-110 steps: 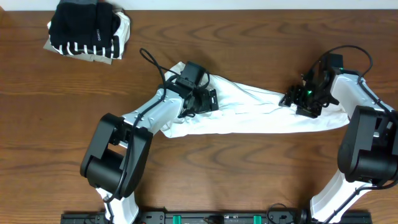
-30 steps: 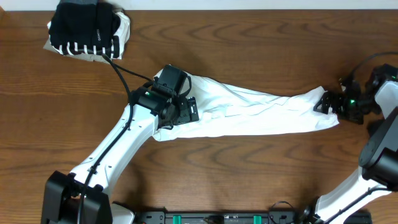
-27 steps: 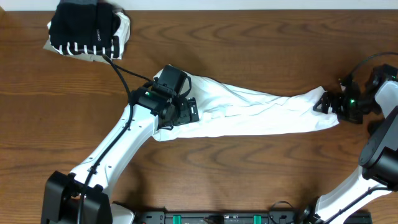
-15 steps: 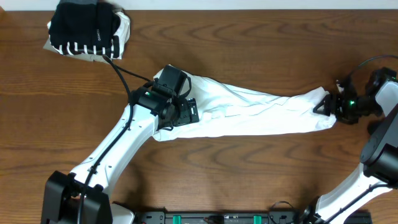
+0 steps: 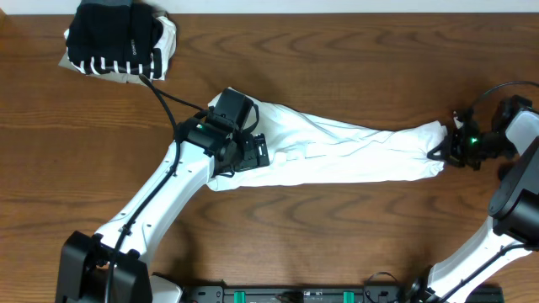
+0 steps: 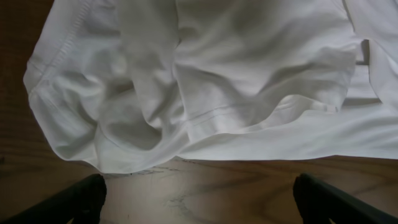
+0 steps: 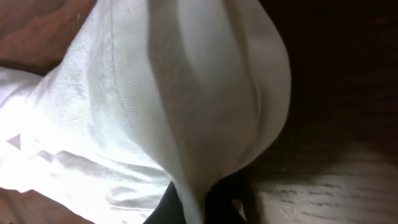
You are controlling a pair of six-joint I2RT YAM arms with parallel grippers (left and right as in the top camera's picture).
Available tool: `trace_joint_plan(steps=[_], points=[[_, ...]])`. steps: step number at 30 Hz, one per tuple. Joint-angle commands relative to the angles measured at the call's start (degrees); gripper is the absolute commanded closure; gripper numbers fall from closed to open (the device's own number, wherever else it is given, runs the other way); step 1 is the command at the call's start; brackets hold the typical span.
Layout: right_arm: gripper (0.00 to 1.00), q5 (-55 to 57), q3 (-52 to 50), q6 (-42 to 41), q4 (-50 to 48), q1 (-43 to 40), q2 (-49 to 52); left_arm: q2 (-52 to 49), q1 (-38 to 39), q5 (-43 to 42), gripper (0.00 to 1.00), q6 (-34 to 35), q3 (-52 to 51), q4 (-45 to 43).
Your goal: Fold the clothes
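Note:
Next, I fold the end my right gripper holds (image 5: 434,150) back over the T-shirt's band (image 5: 375,153), because the white T-shirt lies stretched into a long band up to that end.
The white T-shirt (image 5: 345,151) lies bunched into a long band across the middle of the table. My right gripper (image 5: 443,149) is shut on its right end; in the right wrist view the dark fingers (image 7: 166,210) pinch a fold of white cloth (image 7: 186,93) above the wood. My left gripper (image 5: 253,153) hovers over the shirt's left end, open. Its two fingertips (image 6: 81,199) stand wide apart over bare wood, just short of the crumpled hem (image 6: 155,112), and nothing is between them.
A stack of folded clothes (image 5: 118,38), black, black-and-white striped and beige, sits at the table's far left corner. The wooden table (image 5: 337,227) shows bare in front of the shirt. Both arms' bases stand at the near edge.
My right gripper has closed on the shirt's right end and drawn it up slightly. The left arm has held still with its jaws open over the last second.

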State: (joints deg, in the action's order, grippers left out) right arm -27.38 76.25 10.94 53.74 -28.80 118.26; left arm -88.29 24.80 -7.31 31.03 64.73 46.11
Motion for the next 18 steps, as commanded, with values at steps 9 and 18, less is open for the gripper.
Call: trace_joint_plan(steps=[9,18], points=[[0.99,16.22,18.38,-8.26,11.56,-0.26,0.57,0.31,-0.09,0.02,0.02,-0.33,-0.74,-0.11],[0.99,27.69,20.48,-13.55,14.23,7.54,0.57,0.31,-0.09,0.00,0.02,1.01,-0.74,-0.52]])
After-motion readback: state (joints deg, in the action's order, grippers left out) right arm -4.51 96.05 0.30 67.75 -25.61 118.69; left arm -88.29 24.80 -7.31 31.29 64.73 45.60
